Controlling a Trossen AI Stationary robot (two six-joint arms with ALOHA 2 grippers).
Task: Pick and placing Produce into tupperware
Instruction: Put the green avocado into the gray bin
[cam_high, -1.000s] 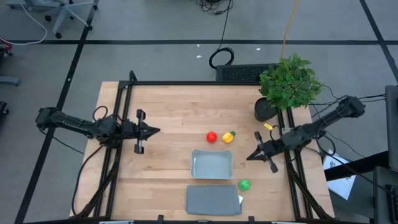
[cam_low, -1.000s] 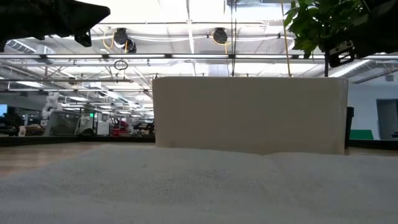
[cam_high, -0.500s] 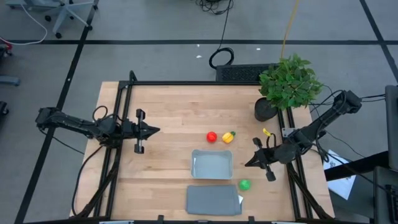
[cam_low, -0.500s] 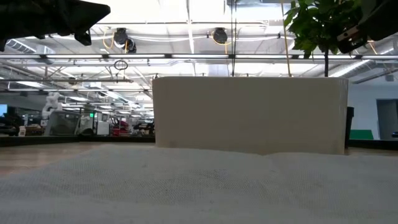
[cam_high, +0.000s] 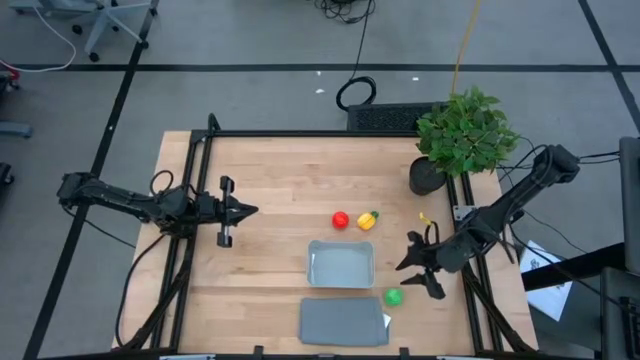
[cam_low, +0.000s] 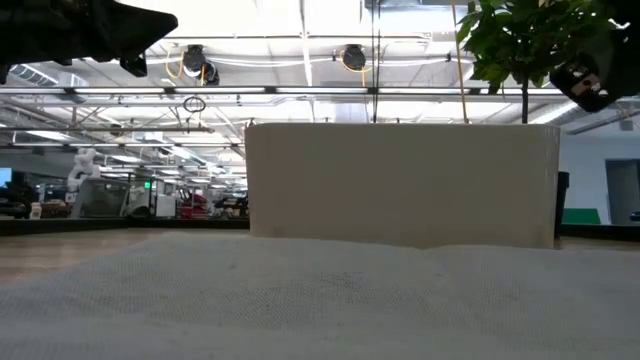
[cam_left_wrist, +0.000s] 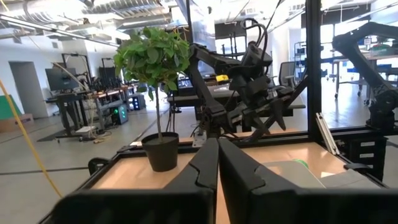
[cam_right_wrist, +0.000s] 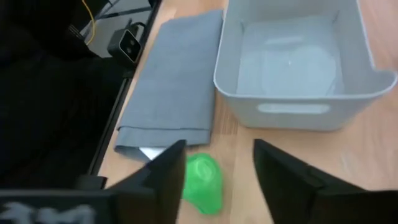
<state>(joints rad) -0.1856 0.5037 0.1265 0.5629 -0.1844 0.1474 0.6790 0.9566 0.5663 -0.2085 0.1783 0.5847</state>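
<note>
A clear gap (cam_right_wrist: 236, 146) separates the green produce (cam_high: 393, 297) from the tupperware, so my right gripper should keep lowering its open fingers until they are on both sides of the green produce, and then close.
The green round produce (cam_high: 393, 296) lies on the table near the front, right of the grey cloth. The red round piece (cam_high: 340, 220) and the yellow piece with a green tip (cam_high: 368, 220) lie side by side beyond the tupperware (cam_high: 341, 264). My right gripper (cam_high: 403, 266) hovers open just right of the tupperware. In its wrist view the green piece (cam_right_wrist: 204, 183) shows past the gap between the fingers (cam_right_wrist: 168, 177), untouched. My left gripper (cam_high: 247, 210) waits shut over the table's left part, its fingers (cam_left_wrist: 217, 165) pressed together.
The flat grey cloth (cam_high: 343, 322) lies at the front edge, just near of the tupperware (cam_right_wrist: 292, 109). A leafy potted plant (cam_high: 465, 135) stands at the far right corner. Bare wood lies between my left gripper and the produce.
My right gripper has moved toward the table's near edge and lower, closing in on the green piece, and its fingers have parted. My left arm and all the produce have stayed where they were.
</note>
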